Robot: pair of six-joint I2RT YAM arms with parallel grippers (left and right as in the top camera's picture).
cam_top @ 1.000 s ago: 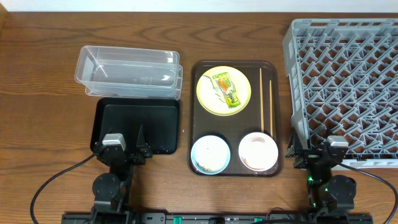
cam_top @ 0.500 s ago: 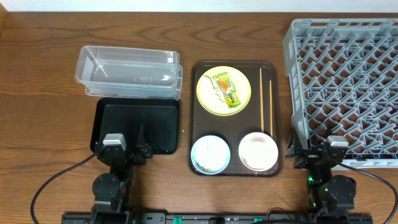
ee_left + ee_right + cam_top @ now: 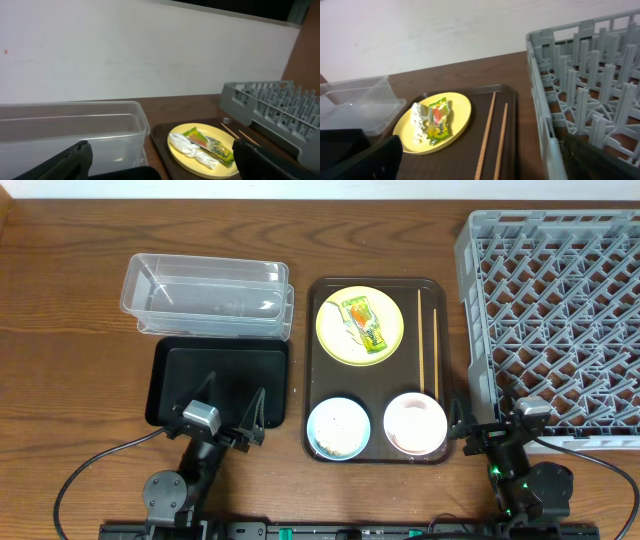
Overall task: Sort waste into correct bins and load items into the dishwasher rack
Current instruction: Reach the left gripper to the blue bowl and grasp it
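My left gripper is moving toward a clear gap [image 3: 377,428] between the light blue bowl's rim [image 3: 368,430] and the pinkish-white bowl. It should keep moving there until its fingers are on both sides of the light blue bowl's rim.
The pale yellow plate [image 3: 333,330] lies at the back of the brown serving tray [image 3: 372,380] and holds the green-and-orange wrapper [image 3: 365,322] with white paper bits. The chopsticks [image 3: 421,345] lie beside the plate. The light blue bowl [image 3: 337,428] and the pinkish-white bowl [image 3: 415,423] sit at the tray's front. The clear tub [image 3: 205,295], the black tray [image 3: 170,380] and the grey rack [image 3: 560,300] flank it. My left gripper [image 3: 237,387] is open and empty over the black tray. My right gripper [image 3: 482,412] is open and empty by the rack's front left corner.
The left wrist view shows the tub [image 3: 75,130], plate [image 3: 200,155], wrapper [image 3: 212,145] and rack [image 3: 270,105]. The right wrist view shows the plate [image 3: 457,120], wrapper [image 3: 437,122], chopsticks [image 3: 492,132], rack [image 3: 585,85] and tub [image 3: 355,100].
The left gripper has turned toward the right and its fingers have stayed wide open. The right gripper has turned and shifted a little to the left. The objects have not moved.
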